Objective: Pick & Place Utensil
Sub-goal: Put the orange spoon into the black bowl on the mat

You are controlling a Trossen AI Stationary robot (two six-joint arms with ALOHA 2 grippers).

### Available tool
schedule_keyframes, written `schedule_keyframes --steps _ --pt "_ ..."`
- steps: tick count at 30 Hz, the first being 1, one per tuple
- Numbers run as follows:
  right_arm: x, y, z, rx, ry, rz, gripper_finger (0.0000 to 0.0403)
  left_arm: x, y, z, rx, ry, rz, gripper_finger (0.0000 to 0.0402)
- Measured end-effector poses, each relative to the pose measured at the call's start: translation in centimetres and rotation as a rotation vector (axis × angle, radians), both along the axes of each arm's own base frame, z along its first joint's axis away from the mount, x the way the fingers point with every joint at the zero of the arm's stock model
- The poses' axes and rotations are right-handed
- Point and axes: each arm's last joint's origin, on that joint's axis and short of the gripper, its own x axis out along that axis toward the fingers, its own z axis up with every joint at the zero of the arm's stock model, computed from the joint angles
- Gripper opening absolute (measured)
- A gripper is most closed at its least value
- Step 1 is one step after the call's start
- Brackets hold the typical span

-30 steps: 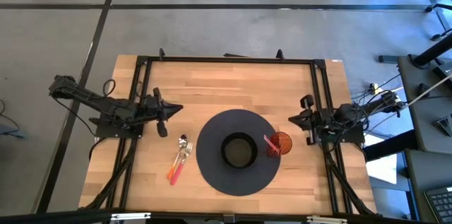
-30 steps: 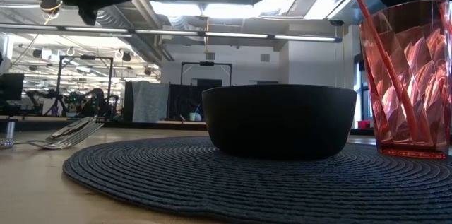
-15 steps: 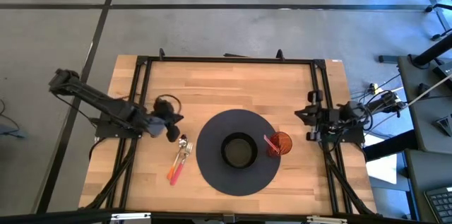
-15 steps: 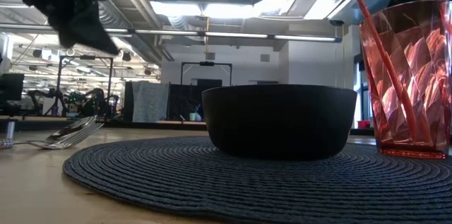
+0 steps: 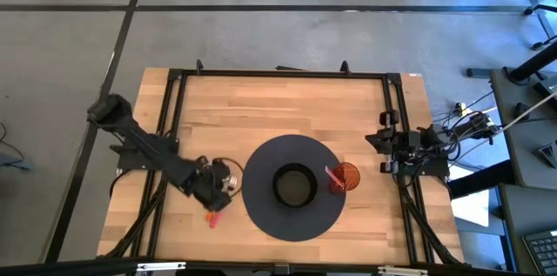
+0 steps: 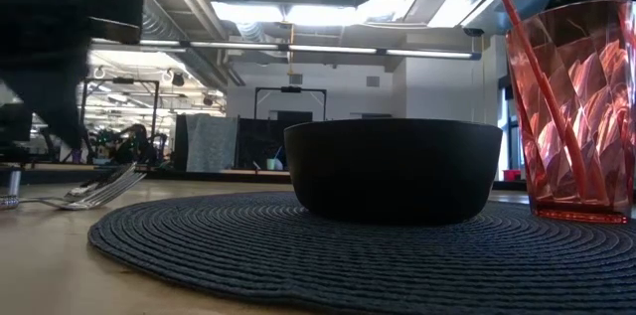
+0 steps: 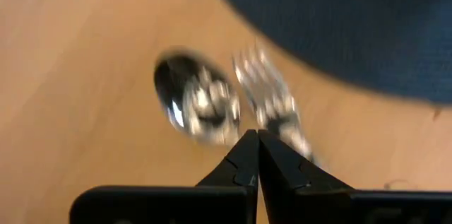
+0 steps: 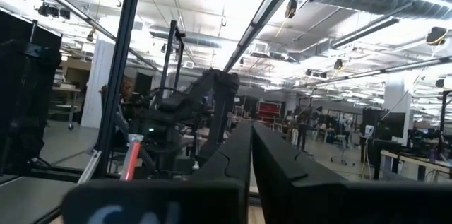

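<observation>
I should open my left gripper and take the spoon (image 7: pixel 229 137) by its handle near its head, because the gripper is hanging closed above the gap (image 7: pixel 246 116) between spoon and fork.
A spoon (image 7: pixel 198 101) and a fork (image 7: pixel 272 99) with pink-orange handles (image 5: pixel 211 218) lie side by side on the wood, left of the round dark placemat (image 5: pixel 261 211). My left gripper (image 7: pixel 256 136) is shut. It points down over the two utensil heads, with its tips above the gap between them. In the low view the utensils (image 6: pixel 100 187) lie below the dark left arm (image 6: pixel 50 67). My right gripper (image 8: pixel 251 131) is shut and waits at the table's right edge (image 5: pixel 376 143).
A black bowl (image 5: pixel 294 185) sits in the middle of the placemat. A red faceted cup (image 5: pixel 346 176) holding a pink straw (image 6: pixel 527 62) stands on the mat's right side. Bare wood lies toward the far edge (image 5: pixel 278 102). Black frame rails (image 5: pixel 174 93) run along both sides.
My left arm has swung from the table's left side toward the near edge and the placemat. It has tipped its gripper downward and come over the spoon and fork. My right gripper has drawn back slightly toward the right edge. The utensils have not moved.
</observation>
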Motion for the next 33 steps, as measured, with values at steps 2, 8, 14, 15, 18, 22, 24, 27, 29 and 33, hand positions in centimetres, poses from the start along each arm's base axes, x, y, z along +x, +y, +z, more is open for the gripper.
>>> schedule_keyframes --steps 2,8,14,15,18,22,24,27,29,33 --pt "0.0 0.0 0.0 0.006 0.0 0.003 0.0017 0.0 -1.2 0.4 0.008 0.078 0.021 0.0003" --pt "0.0 0.0 0.0 0.007 0.0 0.004 0.0017 -0.2 -3.4 0.8 0.085 0.219 0.082 0.0004" --pt "0.0 0.0 0.0 0.043 0.001 0.02 0.0017 0.6 -3.7 0.3 0.153 0.235 0.067 0.0004" --pt "0.0 0.0 0.0 0.058 0.002 0.027 0.0017 0.7 -3.6 0.1 0.166 0.244 0.054 0.0004" --pt "0.0 0.0 -0.1 0.078 0.005 0.036 0.0017 1.1 -3.4 -0.6 0.188 0.271 0.049 0.0004" --pt "0.1 0.0 -0.1 0.075 0.012 0.036 0.0017 1.5 -3.4 -1.4 0.167 0.294 0.1 0.0012" --pt "0.1 0.0 -0.3 0.07 0.027 0.035 0.0017 1.6 -3.4 -1.7 0.144 0.311 0.11 0.0027" --pt "0.2 0.1 -0.4 0.065 0.04 0.035 0.0016 1.7 -3.3 -1.7 0.136 0.324 0.108 0.0059" --pt "0.2 0.1 -0.4 0.065 0.042 0.035 0.0016 1.7 -3.3 -1.8 0.118 0.336 0.104 0.0082" --pt "0.2 0.1 -0.4 0.074 0.041 0.039 0.0016 2.0 -3.4 -1.8 0.063 0.349 0.102 0.0119"
